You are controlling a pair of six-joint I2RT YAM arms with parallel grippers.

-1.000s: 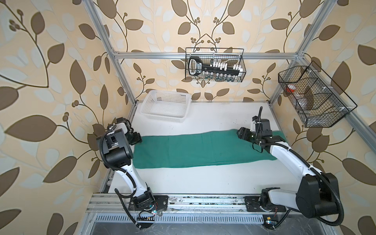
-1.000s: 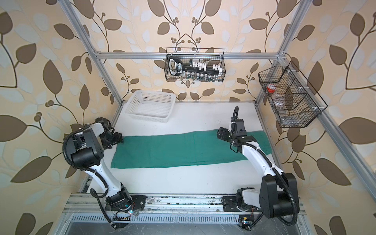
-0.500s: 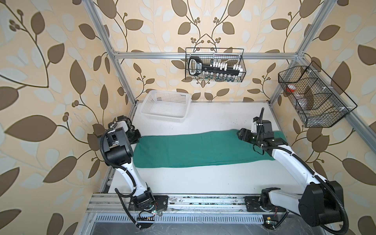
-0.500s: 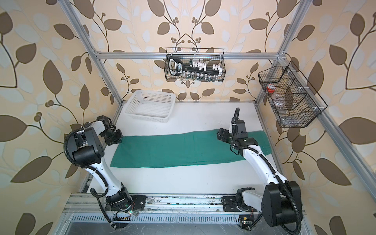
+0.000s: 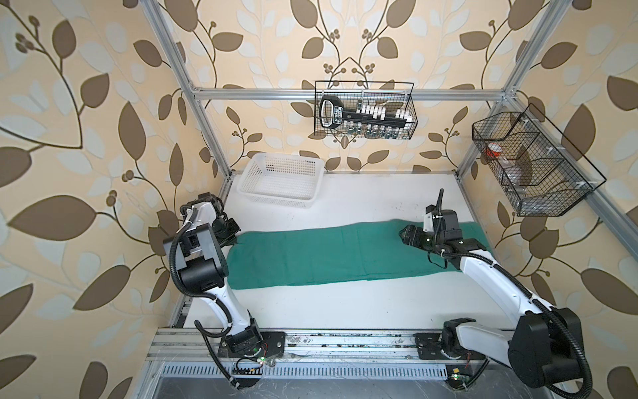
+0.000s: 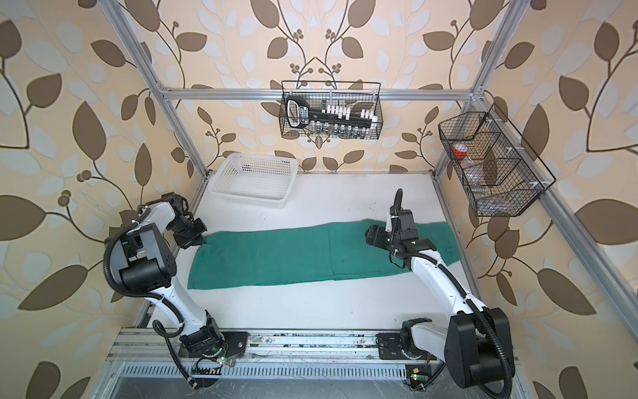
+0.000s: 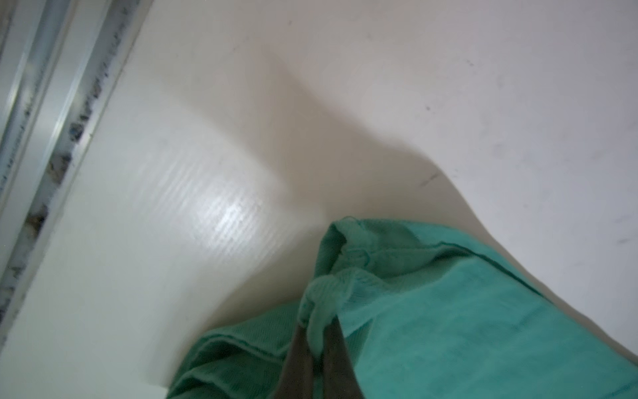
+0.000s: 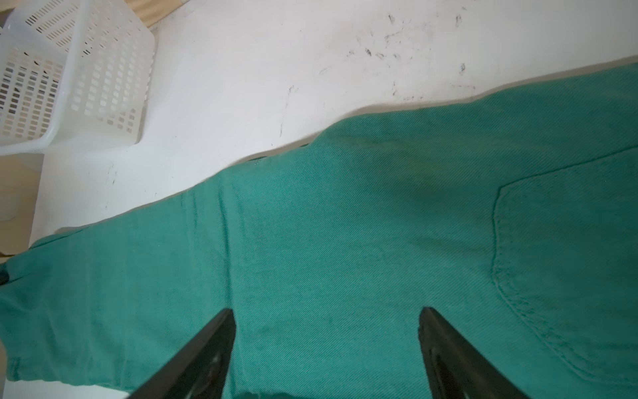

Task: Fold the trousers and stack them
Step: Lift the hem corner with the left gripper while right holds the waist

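My left gripper's fingers hold the trousers' hem corner [image 7: 332,289], and the middle of the trousers lies flat. It should keep folding toward that middle [image 5: 367,234] and let go there.
The teal-green trousers [image 5: 328,255] [image 6: 310,255] lie flat in a long strip across the white table in both top views. My left gripper [image 5: 234,235] [image 6: 201,240] sits at their left end. In the left wrist view it [image 7: 319,324] is shut on a bunched corner of the trousers [image 7: 448,311]. My right gripper [image 5: 405,235] [image 6: 369,237] hovers over the right part of the strip. Its jaws [image 8: 324,311] stand open above the trousers [image 8: 345,224], near a stitched pocket, with nothing between them.
A white perforated basket [image 5: 276,199] [image 6: 248,200] [image 8: 69,86] stands at the back left of the table. Black wire baskets hang on the back rail [image 5: 364,114] and the right rail [image 5: 531,165]. An aluminium frame rail [image 7: 51,121] runs close beside the left gripper.
My left gripper has shut on the left end of the trousers. The right gripper stays open and has hardly moved.
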